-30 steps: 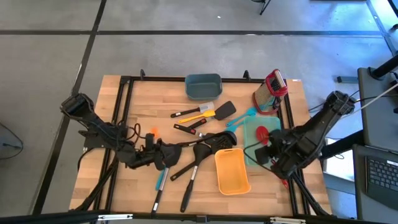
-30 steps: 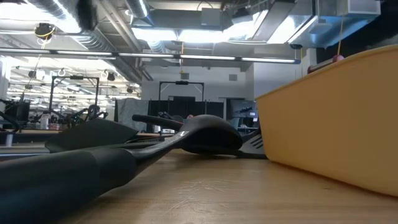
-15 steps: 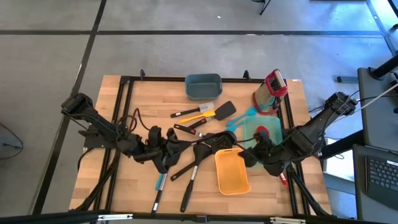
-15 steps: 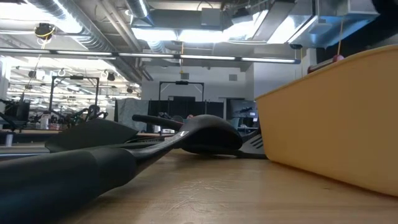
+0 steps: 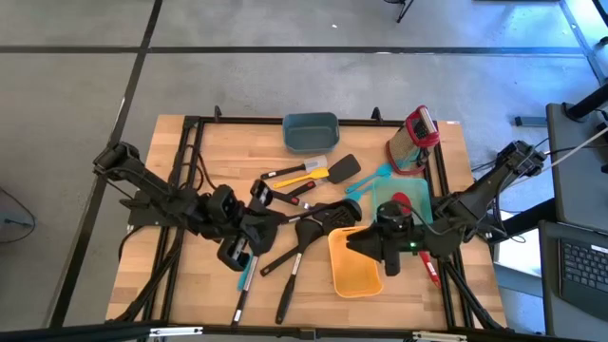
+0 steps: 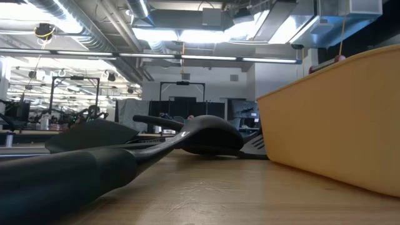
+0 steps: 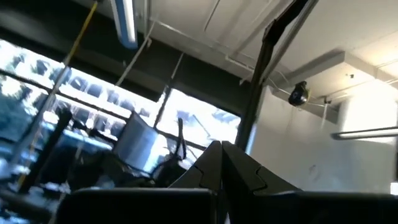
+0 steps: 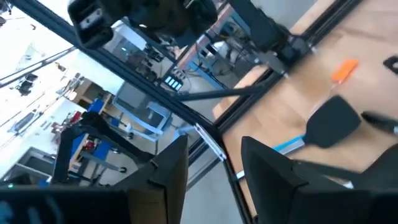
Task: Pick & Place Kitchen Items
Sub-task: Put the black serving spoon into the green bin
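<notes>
The robot's left gripper has its closed fingers pointing up at the ceiling (image 7: 339,34), so it should pull back, open and turn down toward the black turner (image 8: 333,121).
Several long-handled utensils lie on the wooden table: black ladles and turners (image 5: 318,217) in the middle, white and orange-headed spatulas (image 5: 306,172), a black turner (image 5: 344,168), a teal spatula (image 5: 369,180) and a red spoon (image 5: 400,201) on a pale teal board. My left gripper (image 5: 257,196) is shut and empty over the handles of the black utensils; its shut tips (image 7: 221,150) point up at the ceiling. My right gripper (image 5: 354,243) is open and empty over the orange bin (image 5: 356,271); its own view (image 8: 214,177) looks across the table.
A teal bin (image 5: 311,131) stands at the far edge and a red-topped grater (image 5: 416,136) at the far right. A black frame (image 5: 190,142) runs around the table. In the low view a black handle (image 6: 69,178) and the orange bin's wall (image 6: 337,119) fill the foreground.
My right gripper has gone toward the table's left edge, from beside the pale teal board to over the orange bin. My left arm has risen higher over the black utensils. The utensils have stayed where they were.
</notes>
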